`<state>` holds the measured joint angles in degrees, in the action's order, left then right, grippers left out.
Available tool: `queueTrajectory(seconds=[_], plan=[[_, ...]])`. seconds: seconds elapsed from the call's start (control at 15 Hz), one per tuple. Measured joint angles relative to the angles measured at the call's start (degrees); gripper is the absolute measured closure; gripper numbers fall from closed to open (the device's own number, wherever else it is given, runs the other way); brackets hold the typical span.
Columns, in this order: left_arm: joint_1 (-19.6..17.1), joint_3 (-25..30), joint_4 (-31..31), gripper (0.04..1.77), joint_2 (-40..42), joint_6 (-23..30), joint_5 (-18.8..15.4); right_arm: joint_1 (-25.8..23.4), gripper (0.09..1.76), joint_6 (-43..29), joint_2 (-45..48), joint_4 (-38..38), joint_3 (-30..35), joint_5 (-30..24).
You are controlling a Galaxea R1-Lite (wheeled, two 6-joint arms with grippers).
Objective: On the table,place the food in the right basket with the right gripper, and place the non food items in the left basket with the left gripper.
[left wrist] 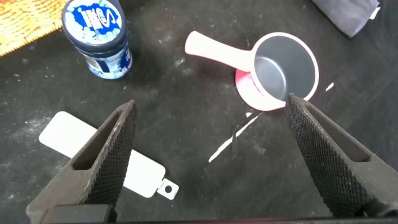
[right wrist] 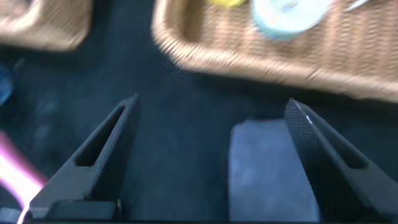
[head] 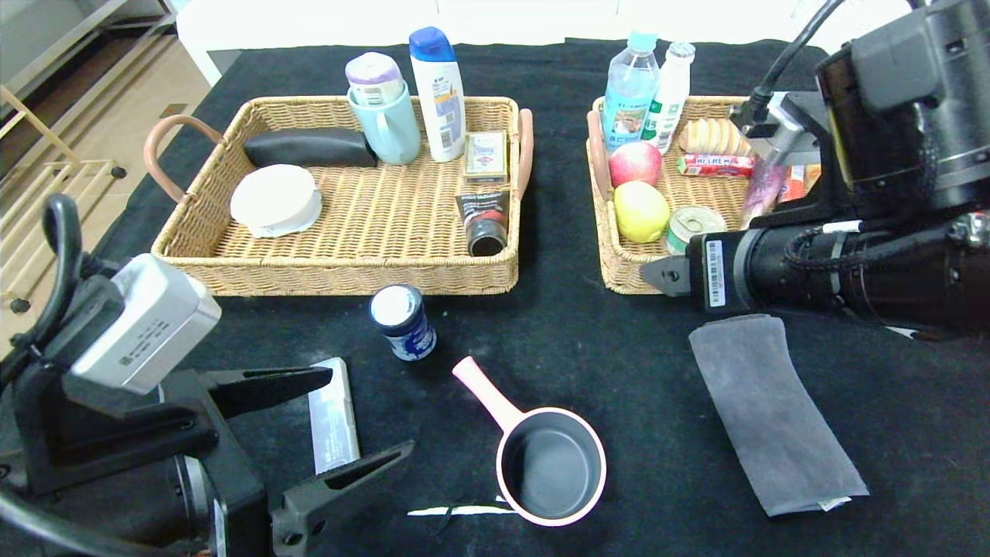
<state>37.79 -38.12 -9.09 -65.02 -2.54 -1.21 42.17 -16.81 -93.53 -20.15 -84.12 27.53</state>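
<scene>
The grey cloth is on the far side of the pink saucepan from my left gripper, so next my right gripper moves over and pinches the cloth across its middle.
On the black table, a dark blue jar with a white cap stands in front of the left basket. A green-labelled tin sits in the front of the right basket. The pink saucepan, the grey cloth and the translucent case lie on the table. My left gripper hangs open low over the case, with the jar and saucepan beyond it. My right gripper is open and empty, above the table between the cloth and the right basket's front wall.
The left basket holds a shampoo bottle, a mug, a black pouch and other items. Apples, bottles and snacks fill the right basket. My right forearm crosses its front corner. A white strip lies by the saucepan.
</scene>
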Motion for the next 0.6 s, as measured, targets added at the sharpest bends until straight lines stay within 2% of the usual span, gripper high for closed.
queueTrajectory(seconds=[0.2, 0.4, 0.6], plan=[[-0.04, -0.66, 0.56, 0.09, 1.68, -1.04, 1.32, 4.22, 0.15, -0.05, 1.46, 1.61, 2.74, -0.66], [-0.48, -1.16, 0.74, 0.09, 3.12, -1.97, 1.58, 7.91, 0.15, 0.67, 1.91, 9.19, 6.58, -1.56], [-0.94, -1.29, 1.83, 0.09, 3.67, -2.32, 1.67, 9.62, 0.15, 5.74, 4.08, 14.88, 13.53, -5.84]])
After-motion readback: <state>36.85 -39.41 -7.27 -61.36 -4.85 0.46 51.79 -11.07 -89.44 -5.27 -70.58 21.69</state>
